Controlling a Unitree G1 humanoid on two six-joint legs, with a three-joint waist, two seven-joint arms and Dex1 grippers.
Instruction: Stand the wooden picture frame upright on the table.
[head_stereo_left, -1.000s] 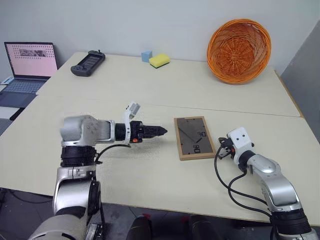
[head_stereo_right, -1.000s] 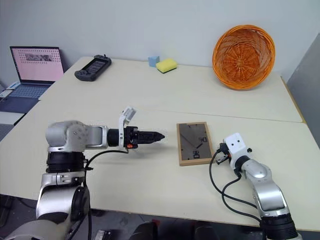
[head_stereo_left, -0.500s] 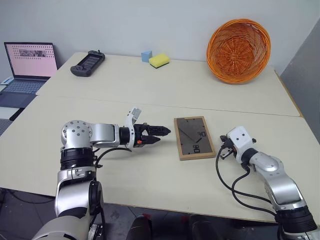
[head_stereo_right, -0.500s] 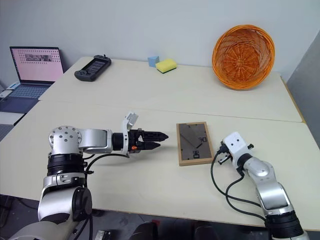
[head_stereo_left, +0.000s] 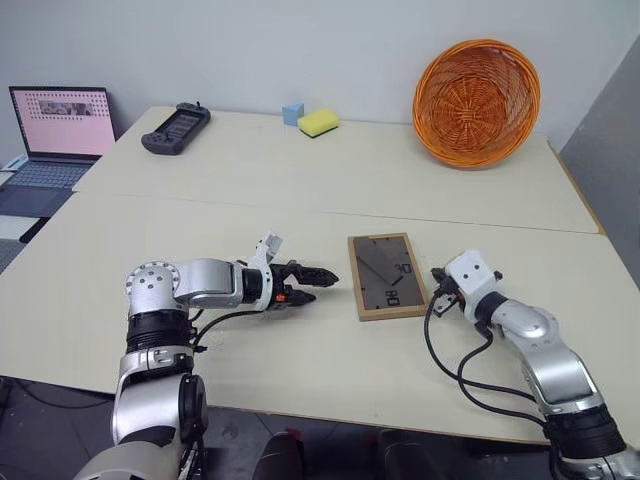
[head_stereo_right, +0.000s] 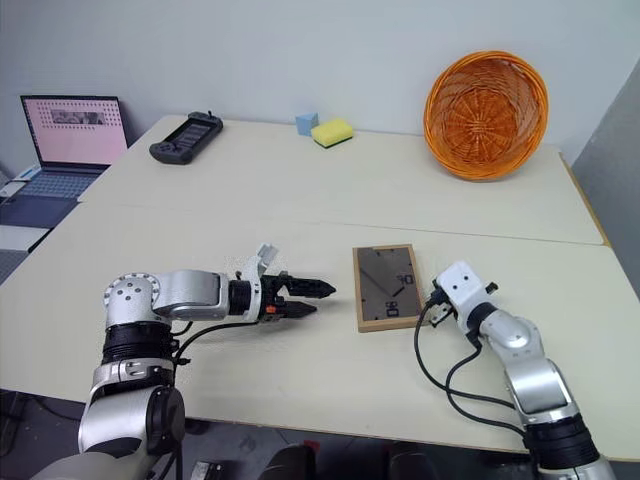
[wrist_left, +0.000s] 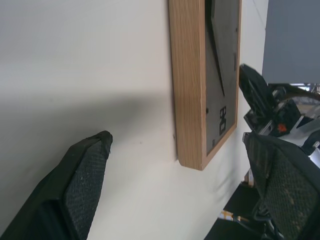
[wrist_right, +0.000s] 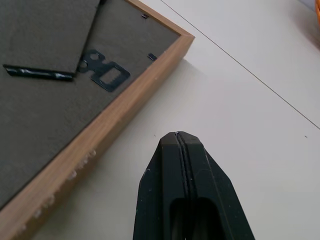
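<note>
The frame's edge (head_stereo_left: 355, 280) stops short of my left gripper's open fingers, so next my right gripper pushes the frame's opposite edge (head_stereo_left: 418, 276) to slide the frame into them.
The wooden picture frame (head_stereo_left: 387, 275) lies flat on the table (head_stereo_left: 250, 220) with its dark back and folded stand facing up. My left gripper (head_stereo_left: 322, 281) hovers low just left of the frame, open, pointing at its left edge. In the left wrist view the frame's light-wood side (wrist_left: 186, 85) lies ahead between the spread fingers (wrist_left: 82, 185). My right gripper (head_stereo_left: 439, 289) is shut and empty, its tip (wrist_right: 177, 136) close to the frame's right edge (wrist_right: 100, 135), apart from it.
An orange wicker basket (head_stereo_left: 477, 100) leans at the table's far right. A yellow sponge (head_stereo_left: 318, 121), a blue cube (head_stereo_left: 292, 111) and a black controller (head_stereo_left: 176, 126) sit along the far edge. A laptop (head_stereo_left: 58, 125) stands on a side desk at left.
My left gripper has rolled, opened its fingers and sunk a little toward the table beside the frame. The right gripper and the frame have stayed about where they were.
</note>
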